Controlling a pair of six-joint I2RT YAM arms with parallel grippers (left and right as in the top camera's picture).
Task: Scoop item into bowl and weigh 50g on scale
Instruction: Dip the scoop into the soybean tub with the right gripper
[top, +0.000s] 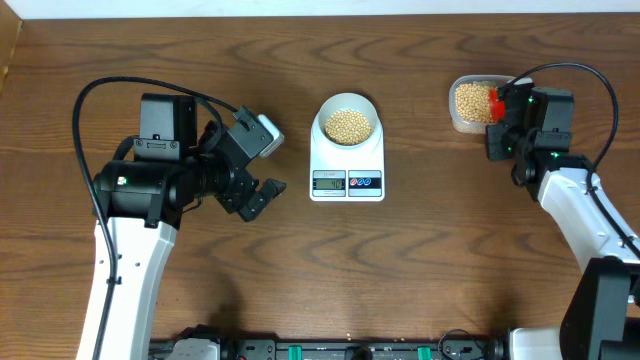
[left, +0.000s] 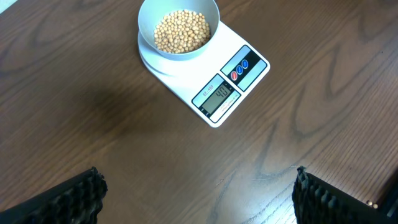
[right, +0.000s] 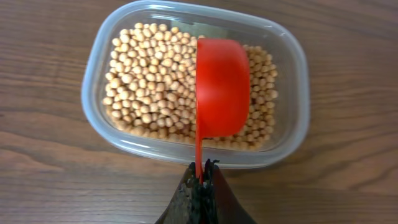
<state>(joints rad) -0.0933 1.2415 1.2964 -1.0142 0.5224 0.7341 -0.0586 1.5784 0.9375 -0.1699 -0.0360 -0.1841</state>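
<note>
I should fill and level the red scoop (top: 496, 104), now pointing down at the tub's beans, with my right gripper before reaching the white bowl (top: 348, 125), since the scale reads under 50g.
The white bowl (top: 348, 121) holds tan beans (top: 348, 124) and stands on the white scale (top: 347, 172). In the left wrist view the bowl (left: 178, 30), its beans (left: 181, 30) and the scale (left: 227, 84) show at top; the display is lit. My left gripper (left: 198, 196) (top: 262, 196) is open and empty over bare table, left of the scale. My right gripper (right: 200, 180) is shut on the handle of a red scoop (right: 222, 87), held on its side over the clear tub (right: 99, 56) of beans (right: 149, 81). The scoop also shows in the overhead view (top: 496, 101).
The clear tub (top: 456, 107) sits at the table's far right, right of the scale. Black cables run from both arms. The table's far edge (top: 300, 14) lies behind the scale.
</note>
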